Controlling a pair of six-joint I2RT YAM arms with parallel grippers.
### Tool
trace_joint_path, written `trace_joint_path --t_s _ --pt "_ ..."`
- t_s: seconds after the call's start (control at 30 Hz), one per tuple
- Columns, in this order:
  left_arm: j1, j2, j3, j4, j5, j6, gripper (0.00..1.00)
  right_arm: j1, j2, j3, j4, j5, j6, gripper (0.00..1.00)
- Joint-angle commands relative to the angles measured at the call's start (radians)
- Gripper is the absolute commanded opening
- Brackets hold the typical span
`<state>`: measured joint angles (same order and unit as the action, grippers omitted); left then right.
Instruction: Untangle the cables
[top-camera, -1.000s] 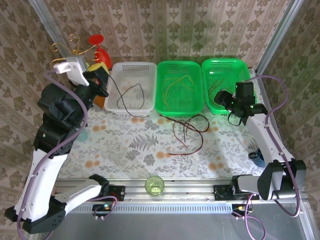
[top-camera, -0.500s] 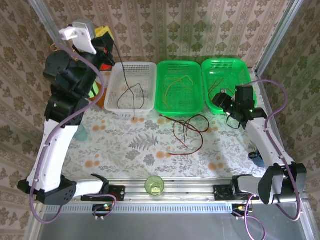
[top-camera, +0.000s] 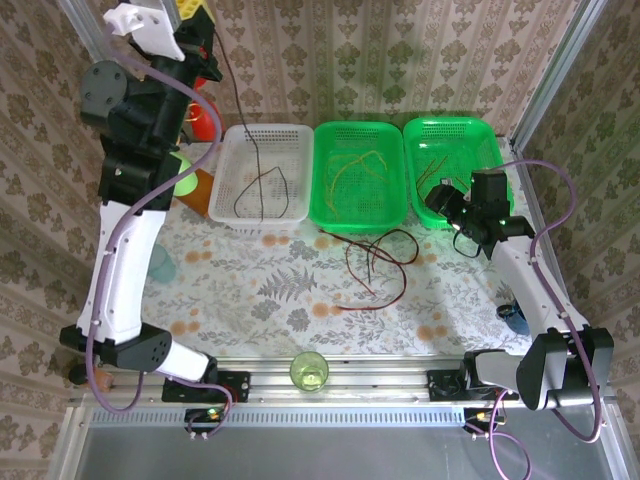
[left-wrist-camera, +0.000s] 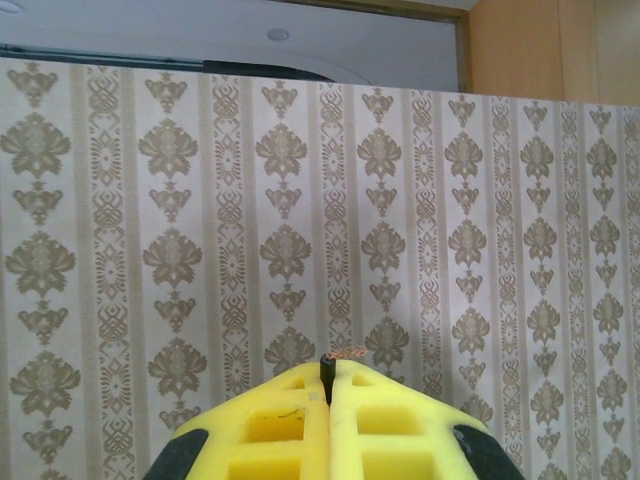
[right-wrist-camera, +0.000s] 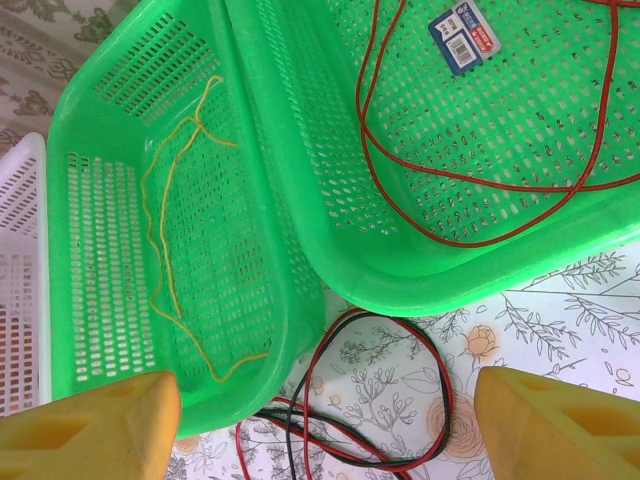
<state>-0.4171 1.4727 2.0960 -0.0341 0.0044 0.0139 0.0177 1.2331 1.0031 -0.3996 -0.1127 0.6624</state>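
My left gripper should keep moving down and let go of the top end there, since the black cable's lower part (top-camera: 261, 192) is inside the white basket (top-camera: 268, 155), clear of the tangle.
My left gripper (top-camera: 205, 22) is raised high at the back left, shut on the end of a black cable (top-camera: 240, 110). That cable hangs down into the white basket (top-camera: 262, 132). In the left wrist view its stub (left-wrist-camera: 327, 368) pokes out between my shut yellow fingers (left-wrist-camera: 280, 420). A tangle of red and black cables (top-camera: 375, 265) lies on the table in front of the green baskets. My right gripper (top-camera: 443, 205) hovers open above the tangle's far loop (right-wrist-camera: 400, 420), holding nothing. A yellow cable (right-wrist-camera: 160, 250) lies in the middle green basket, a red one (right-wrist-camera: 480, 180) in the right basket.
Three baskets stand side by side along the back wall: white, middle green (top-camera: 360, 127) and right green (top-camera: 452, 124). A green cup (top-camera: 309, 371) sits at the near edge. A red object (top-camera: 205, 120) and an orange one (top-camera: 195, 192) stand left of the white basket.
My left arm has swung up and back, lifting the black cable's end well above the white basket. My right gripper shifted slightly left early on, then held still.
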Motion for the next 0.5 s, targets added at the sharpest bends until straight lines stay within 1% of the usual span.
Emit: trace_joint_path --t_s 0.0,0.03,0.1,0.17,0.23,0.3,0.47 --pt "-0.001 0.014 0.024 0.077 0.062 0.089 0.0 0.001 -0.018 0.015 -0.023 0.02 0.006 0.78" --pt "-0.001 0.023 0.041 0.075 0.055 0.106 0.0 0.001 -0.018 0.017 -0.025 0.021 0.002 0.78" --pt "0.001 0.038 0.073 0.068 0.069 0.181 0.0 0.001 -0.017 0.025 -0.034 0.021 -0.005 0.78" --pt "0.003 0.035 0.067 0.076 0.062 0.226 0.0 0.001 -0.015 0.035 -0.048 0.021 -0.013 0.78" --pt "0.016 0.033 0.052 0.101 0.055 0.222 0.0 0.001 -0.017 0.035 -0.047 0.024 -0.014 0.78" --pt "0.031 0.041 0.039 0.134 0.075 0.196 0.0 0.001 -0.014 0.035 -0.041 0.024 -0.008 0.78" --pt "0.039 0.086 0.068 0.154 0.107 0.178 0.0 0.001 0.005 0.062 -0.06 0.014 -0.014 0.78"
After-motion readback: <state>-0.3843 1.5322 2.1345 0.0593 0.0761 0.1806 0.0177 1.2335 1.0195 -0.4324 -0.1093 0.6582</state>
